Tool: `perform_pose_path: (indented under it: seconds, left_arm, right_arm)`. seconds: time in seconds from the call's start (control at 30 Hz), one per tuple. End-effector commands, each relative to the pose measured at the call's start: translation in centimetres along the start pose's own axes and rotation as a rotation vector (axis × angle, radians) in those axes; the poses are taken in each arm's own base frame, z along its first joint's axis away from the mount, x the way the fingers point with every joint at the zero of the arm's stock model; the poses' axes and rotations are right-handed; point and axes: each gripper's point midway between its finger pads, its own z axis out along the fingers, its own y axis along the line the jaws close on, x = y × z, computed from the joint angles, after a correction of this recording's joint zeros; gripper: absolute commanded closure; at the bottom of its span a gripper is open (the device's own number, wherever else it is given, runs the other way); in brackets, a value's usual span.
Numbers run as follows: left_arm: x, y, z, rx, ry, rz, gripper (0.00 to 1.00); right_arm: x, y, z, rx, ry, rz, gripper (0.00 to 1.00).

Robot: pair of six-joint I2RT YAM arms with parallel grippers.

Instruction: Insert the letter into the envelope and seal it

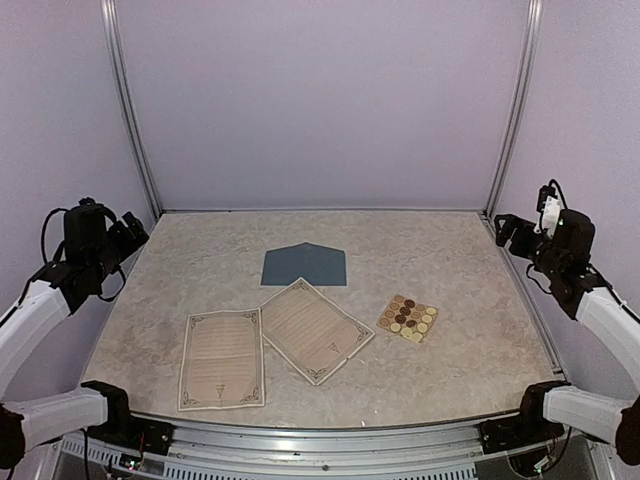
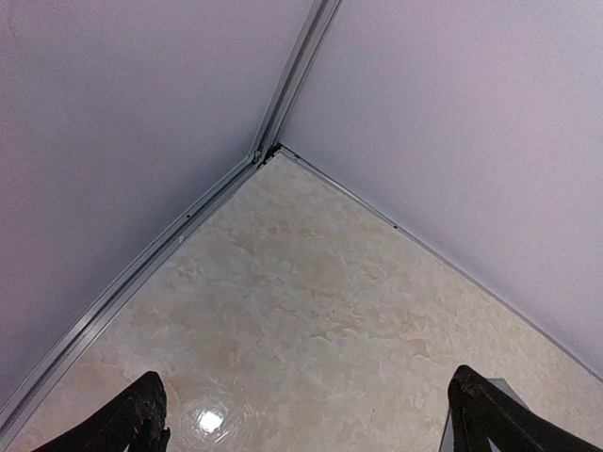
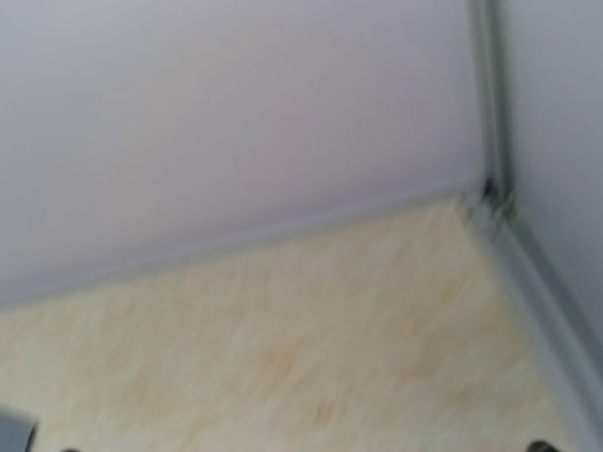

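The envelope's edge on the sticker side (image 1: 343,264) is clear of both letter sheets, so the robot's right gripper should go on heading toward that edge (image 1: 342,272) until its fingers can press down there and slide the envelope.
The slate-blue envelope (image 1: 304,265) lies flat at the middle back of the table, its triangular flap pointing to the back wall. Two cream letter sheets with ornate borders lie in front of it, one at the front left (image 1: 222,358) and one tilted at the centre (image 1: 315,329). My left gripper (image 1: 130,232) is raised at the far left edge, well away from them. In the left wrist view (image 2: 306,419) its fingers (image 2: 137,419) stand wide apart and empty. My right gripper (image 1: 507,232) is raised at the far right edge. Its wrist view is blurred, with only the fingertips (image 3: 539,445) showing far apart.
A small square sheet of round stickers (image 1: 408,318) lies right of the centre letter. Lilac walls with metal corner posts (image 1: 133,110) enclose the table on three sides. A metal rail (image 1: 330,430) runs along the front edge.
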Motion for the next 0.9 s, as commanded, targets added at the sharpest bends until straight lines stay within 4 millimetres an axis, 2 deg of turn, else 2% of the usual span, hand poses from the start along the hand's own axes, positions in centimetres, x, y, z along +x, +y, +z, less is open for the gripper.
perform_pose_path:
  seconds: [0.0,0.13,0.27,0.37,0.43,0.63,0.73,0.77,0.87]
  left_arm:
    - [0.4,-1.4,-0.6,0.042,0.112,0.043,0.01]
    - [-0.8,-3.4,-1.3,0.137,0.098,0.095,0.01]
    - [-1.0,-5.6,-2.3,0.273,0.096,0.152,0.01]
    - [0.5,-8.0,-2.8,0.386,0.138,0.153,0.01]
    - [2.1,-10.0,-3.0,0.455,0.185,0.144,0.01]
    - [6.6,-15.4,-2.8,0.601,0.268,0.077,0.01]
    - [8.4,-18.0,-1.7,0.642,0.301,0.066,0.01]
    - [9.7,-18.6,-1.0,0.641,0.332,0.071,0.01]
    - [11.5,-20.0,-0.2,0.674,0.382,0.043,0.02]
  right_arm:
    - [3.9,1.2,0.2,-0.076,0.180,0.059,0.00]
    - [5.3,0.5,0.5,-0.038,0.224,0.100,0.01]
    - [6.3,3.2,0.5,-0.197,0.285,0.117,0.01]
    - [8.0,5.4,0.5,-0.322,0.360,0.158,0.00]
    - [9.0,7.8,0.5,-0.396,0.398,0.152,0.00]
    - [12.0,12.8,1.8,-0.453,0.502,0.112,0.01]
    - [13.3,15.2,3.0,-0.472,0.544,0.083,0.01]
    - [13.7,16.1,3.4,-0.482,0.555,0.073,0.02]
    - [15.2,18.7,4.9,-0.515,0.607,0.054,0.09]
